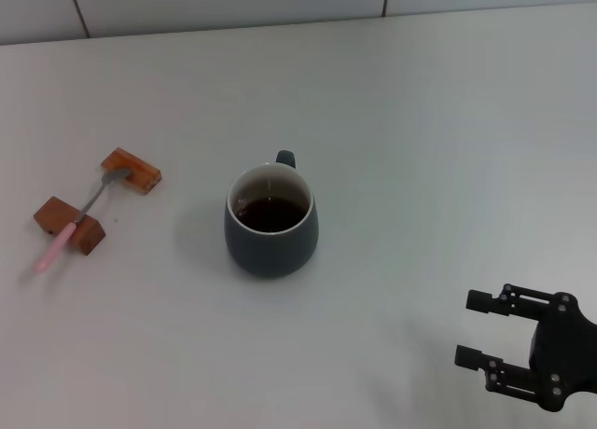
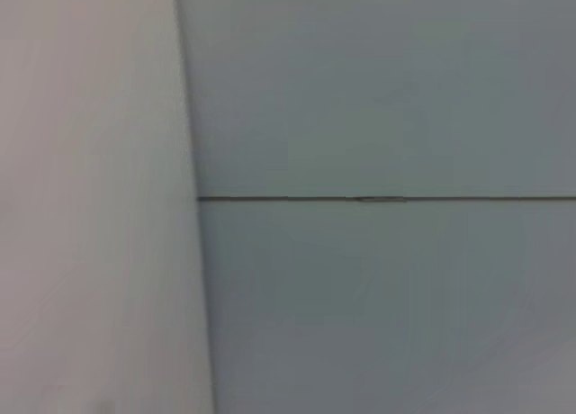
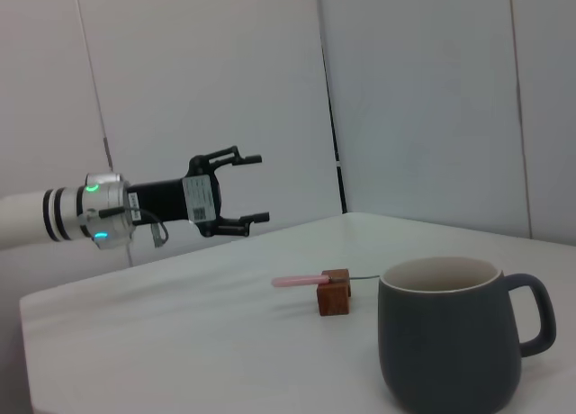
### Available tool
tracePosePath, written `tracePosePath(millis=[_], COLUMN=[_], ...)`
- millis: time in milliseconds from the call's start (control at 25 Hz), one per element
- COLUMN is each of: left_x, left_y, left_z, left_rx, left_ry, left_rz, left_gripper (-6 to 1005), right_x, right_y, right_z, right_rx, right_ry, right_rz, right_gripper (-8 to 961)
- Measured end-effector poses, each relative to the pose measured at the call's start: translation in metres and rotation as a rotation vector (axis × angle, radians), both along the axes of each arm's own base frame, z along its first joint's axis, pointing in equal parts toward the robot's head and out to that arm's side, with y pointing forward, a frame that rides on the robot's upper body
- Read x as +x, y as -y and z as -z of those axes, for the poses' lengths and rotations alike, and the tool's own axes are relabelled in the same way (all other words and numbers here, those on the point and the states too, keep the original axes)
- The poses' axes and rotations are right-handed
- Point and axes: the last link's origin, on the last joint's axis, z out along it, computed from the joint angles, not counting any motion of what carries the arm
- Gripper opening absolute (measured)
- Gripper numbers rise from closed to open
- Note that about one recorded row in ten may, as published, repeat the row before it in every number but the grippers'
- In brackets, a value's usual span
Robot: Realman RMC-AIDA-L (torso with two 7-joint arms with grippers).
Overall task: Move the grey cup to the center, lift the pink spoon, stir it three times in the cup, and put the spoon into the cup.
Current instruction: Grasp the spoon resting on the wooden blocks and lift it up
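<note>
I should keep moving my left gripper toward the handle's loose end (image 1: 45, 262) and close there, because the pink spoon's handle (image 1: 62, 240) sticks out freely past the nearer wooden block.
The grey cup (image 1: 270, 250) stands upright near the middle of the table with dark liquid inside and its handle pointing to the far side. It also shows in the right wrist view (image 3: 448, 342). The pink spoon (image 1: 82, 214) lies at the left across two wooden blocks, with its pink handle towards me; it also shows in the right wrist view (image 3: 294, 280). My right gripper (image 1: 465, 329) is open and empty at the front right, well apart from the cup. My left gripper (image 3: 259, 188) is open and empty, held in the air beyond the spoon's side of the table.
Two orange-brown wooden blocks (image 1: 131, 169) (image 1: 70, 226) carry the spoon. The white table (image 1: 420, 149) ends at a tiled wall at the back. The left wrist view shows only the white table top and wall panels (image 2: 378, 117).
</note>
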Motion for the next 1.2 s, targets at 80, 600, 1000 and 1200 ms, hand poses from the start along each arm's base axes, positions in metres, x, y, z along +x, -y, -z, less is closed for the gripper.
tracePosePath(millis=[80,600,1000,1200], left_x=[-0.001,-0.008,-0.006,-0.001], left_y=[0.004,0.023,0.023,0.019], left_z=[0.009,0.044,0.053,0.061], left_rx=[-0.013,-0.134,-0.157,-0.168], left_ry=[0.015,0.054,0.073,0.097], left_rz=[-0.024,-0.112,-0.113,-0.106], left_gripper=[775,771,769,767], right_x=[-0.001,-0.001,-0.002,-0.003], right_y=[-0.002,-0.003,-0.004,-0.005], right_z=[0.0,0.0,0.0,0.0], right_rx=[-0.01,-0.022,-0.03,-0.031], right_ry=[0.0,0.0,-0.005,-0.008], right_rz=[0.002,0.008,0.016,0.015], right_gripper=[659,660,660,660])
